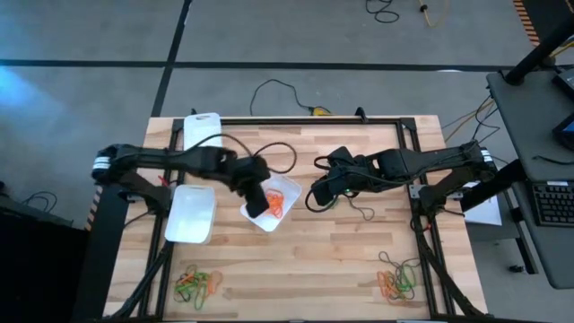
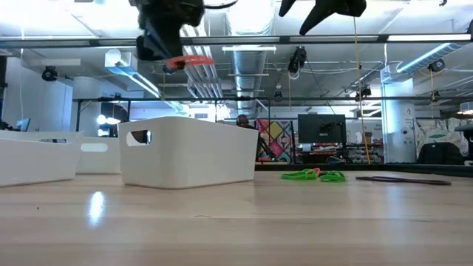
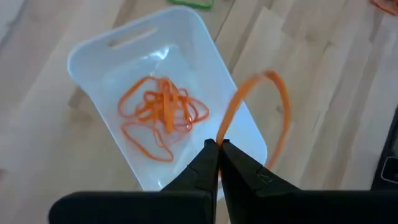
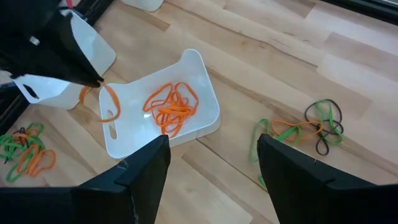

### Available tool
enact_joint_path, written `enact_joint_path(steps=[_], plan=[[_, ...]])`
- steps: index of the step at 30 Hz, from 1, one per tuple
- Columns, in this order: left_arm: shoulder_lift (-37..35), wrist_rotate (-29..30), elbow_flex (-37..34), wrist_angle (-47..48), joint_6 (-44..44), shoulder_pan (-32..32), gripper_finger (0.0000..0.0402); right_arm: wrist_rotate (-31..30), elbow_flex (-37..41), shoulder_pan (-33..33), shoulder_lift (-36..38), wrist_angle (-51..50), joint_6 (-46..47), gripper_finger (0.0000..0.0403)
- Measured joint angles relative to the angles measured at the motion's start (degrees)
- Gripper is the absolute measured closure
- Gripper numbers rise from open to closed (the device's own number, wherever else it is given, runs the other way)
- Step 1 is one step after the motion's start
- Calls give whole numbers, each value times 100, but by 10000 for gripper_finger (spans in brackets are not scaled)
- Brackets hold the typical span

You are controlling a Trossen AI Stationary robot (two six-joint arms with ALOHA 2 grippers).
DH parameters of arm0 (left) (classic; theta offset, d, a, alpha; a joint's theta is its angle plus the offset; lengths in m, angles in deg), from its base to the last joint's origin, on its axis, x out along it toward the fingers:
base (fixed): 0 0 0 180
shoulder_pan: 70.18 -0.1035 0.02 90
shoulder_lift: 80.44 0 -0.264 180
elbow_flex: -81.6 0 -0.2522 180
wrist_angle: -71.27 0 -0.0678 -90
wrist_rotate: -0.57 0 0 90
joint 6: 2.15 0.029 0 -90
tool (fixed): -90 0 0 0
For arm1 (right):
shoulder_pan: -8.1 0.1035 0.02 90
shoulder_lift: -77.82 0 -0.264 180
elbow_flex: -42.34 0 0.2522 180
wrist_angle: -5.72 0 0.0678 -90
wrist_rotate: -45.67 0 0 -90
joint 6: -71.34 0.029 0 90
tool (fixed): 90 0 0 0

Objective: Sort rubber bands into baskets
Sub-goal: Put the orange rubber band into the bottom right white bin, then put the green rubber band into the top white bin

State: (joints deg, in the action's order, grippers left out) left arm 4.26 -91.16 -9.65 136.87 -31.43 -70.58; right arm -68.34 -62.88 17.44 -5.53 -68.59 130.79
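Note:
My left gripper is holding the orange band clear above the middle basket's rim, and there are only orange bands in the middle basket. It should now go down inside and let go there.
My left gripper is shut on one orange rubber band above the near edge of the middle basket. That basket holds several orange bands. The held band also shows in the low view and the right wrist view. My right gripper is open and empty, up in the air right of that basket. Two more baskets stand at the left and far left. My left gripper pinches the orange band at one point of its loop between its two fingertips. The fingers come from above, slanting down. The rest of the loop stands out open beyond the fingertips, lifted clear over the basket's rim.
Mixed piles of orange, green and dark bands lie near the front left and front right of the table. A small cluster lies beside the middle basket under my right arm. Black cables lie at the far side.

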Motion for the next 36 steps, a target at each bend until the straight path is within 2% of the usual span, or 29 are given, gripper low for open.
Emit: enact_joint_path(steps=[8, 12, 15, 21, 26, 36], plan=[[-433, -71, -1461, -1638, 135, 122, 401, 0, 0, -1, 0, 1, 1, 170], [-432, -227, -1857, -1952, 352, 123, 402, 0, 1, 0, 0, 1, -1, 170], [-425, -135, -2066, -2042, 530, 150, 402, 0, -1, 1, 0, 1, 0, 170], [-221, -181, -2494, -2899, 689, 74, 394, 0, 2, -1, 0, 1, 1, 170], [-179, -208, -2635, -3000, 984, 79, 350, 0, 0, 0, 0, 1, 3, 170], [-354, -199, -2346, -2246, 1236, 77, 213, 1, 1, 1, 0, 1, 6, 170]])
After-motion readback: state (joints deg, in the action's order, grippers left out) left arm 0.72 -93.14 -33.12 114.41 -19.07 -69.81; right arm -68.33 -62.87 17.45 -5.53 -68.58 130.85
